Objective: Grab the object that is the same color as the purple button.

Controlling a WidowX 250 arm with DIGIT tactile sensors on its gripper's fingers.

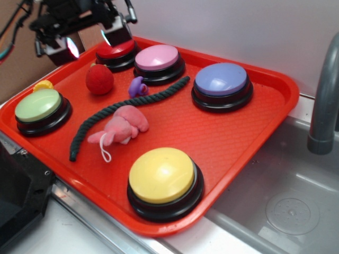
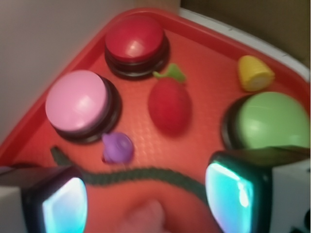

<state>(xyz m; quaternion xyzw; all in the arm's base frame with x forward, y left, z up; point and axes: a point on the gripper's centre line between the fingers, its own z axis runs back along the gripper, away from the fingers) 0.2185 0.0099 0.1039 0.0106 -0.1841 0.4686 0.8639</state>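
Note:
Red tray shows (image 2: pixel 115 167) between the small purple toy (image 1: pixel 139 87) and the green rope. The toy should come loose as I lift it, and the rope should stay lying.
The small purple toy (image 1: pixel 137 87) (image 2: pixel 117 148) lies on the red tray (image 1: pixel 254 132), just in front of the pink-topped button (image 1: pixel 158 62) (image 2: pixel 80 103) and right of the red ball (image 1: pixel 99 79) (image 2: pixel 169 106). The purple button (image 1: pixel 221 84), lavender-blue on a black base, stands at the tray's far right; the wrist view does not show it. My gripper (image 1: pixel 90 45) (image 2: pixel 146 199) hangs high above the tray's back left corner, open, with nothing between its fingers. In the wrist view the toy sits left of centre, beyond the fingertips.
A dark green rope (image 1: pixel 122 108) (image 2: pixel 146 175) curves across the tray. A pink plush toy (image 1: pixel 123 128) lies by it. Red (image 1: pixel 116 53), green (image 1: pixel 41 108) and yellow (image 1: pixel 164 180) buttons and a small yellow piece (image 1: pixel 43 84) also stand here. A sink (image 1: pixel 286 196) and grey faucet (image 1: pixel 323 100) are at right.

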